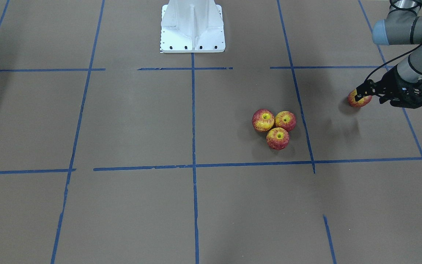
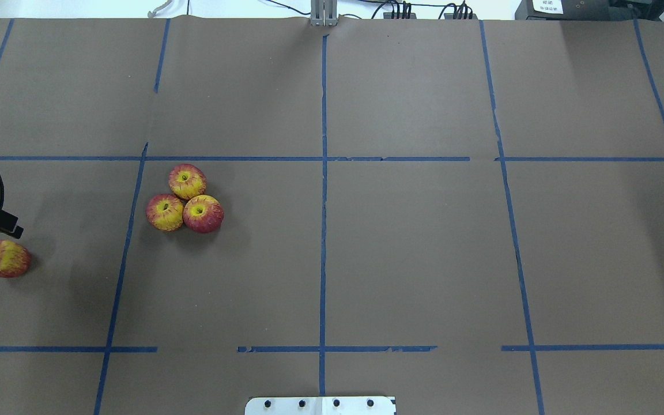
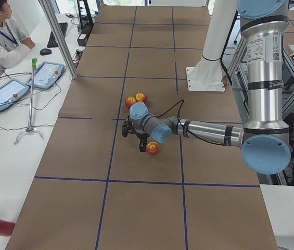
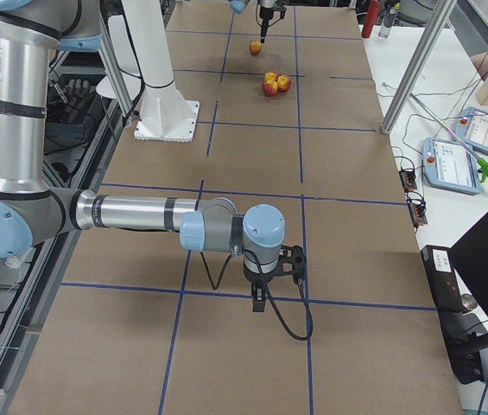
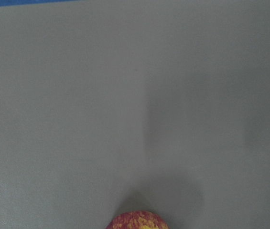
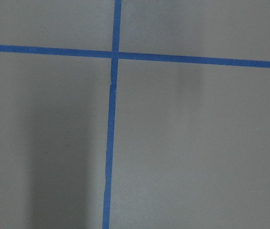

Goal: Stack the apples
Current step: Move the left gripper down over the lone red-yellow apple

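The other apples touch in a tight triangle (image 1: 276, 127), so I expect the lone apple (image 1: 359, 98) to settle over their hollow and stay put when I lower it there.
Three apples (image 1: 263, 120) (image 1: 285, 120) (image 1: 277, 138) rest on the brown table, touching in a tight triangle; they also show in the overhead view (image 2: 187, 181) (image 2: 165, 212) (image 2: 203, 214). None sits on another. A fourth apple (image 1: 359, 99) (image 2: 4, 259) lies alone, well off to my left. My left gripper (image 1: 369, 97) hovers just over it, open, with one finger (image 2: 12, 229) showing at the overhead view's edge. The left wrist view shows only the top of this apple (image 5: 137, 221) at its bottom edge. My right gripper (image 4: 261, 296) hangs over bare table far from the apples; I cannot tell whether it is open or closed.
The robot's white base (image 1: 192, 27) stands at the table's middle rear. Blue tape lines (image 1: 193, 117) grid the brown paper. Operators' desks with tablets (image 3: 45, 74) lie beyond the near edge.
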You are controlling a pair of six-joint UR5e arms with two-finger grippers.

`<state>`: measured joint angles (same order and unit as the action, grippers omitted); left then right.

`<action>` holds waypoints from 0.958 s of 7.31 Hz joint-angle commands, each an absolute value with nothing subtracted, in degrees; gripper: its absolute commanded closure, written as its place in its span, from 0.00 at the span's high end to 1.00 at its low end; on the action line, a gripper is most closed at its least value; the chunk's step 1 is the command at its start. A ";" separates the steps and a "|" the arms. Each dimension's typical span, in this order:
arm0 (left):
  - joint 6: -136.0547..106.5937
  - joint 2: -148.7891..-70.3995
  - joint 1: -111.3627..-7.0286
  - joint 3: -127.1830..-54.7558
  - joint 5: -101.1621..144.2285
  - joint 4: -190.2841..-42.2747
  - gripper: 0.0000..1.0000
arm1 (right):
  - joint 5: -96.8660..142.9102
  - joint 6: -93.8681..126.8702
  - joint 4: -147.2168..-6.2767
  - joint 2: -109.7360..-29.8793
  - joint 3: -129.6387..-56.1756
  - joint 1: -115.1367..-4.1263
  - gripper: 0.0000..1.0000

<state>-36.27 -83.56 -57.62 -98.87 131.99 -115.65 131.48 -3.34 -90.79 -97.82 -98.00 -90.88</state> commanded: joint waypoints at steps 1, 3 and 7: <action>-37.26 -83.50 -56.34 -98.09 131.83 -115.75 1.00 | 131.48 -3.34 -90.79 -97.82 -98.00 -90.88 1.00; -38.41 -83.50 -54.59 -96.86 132.10 -115.84 1.00 | 131.48 -3.34 -90.79 -97.82 -98.00 -90.88 1.00; -38.58 -83.50 -51.86 -95.89 132.27 -115.75 0.97 | 131.48 -3.34 -90.79 -97.82 -98.00 -90.88 1.00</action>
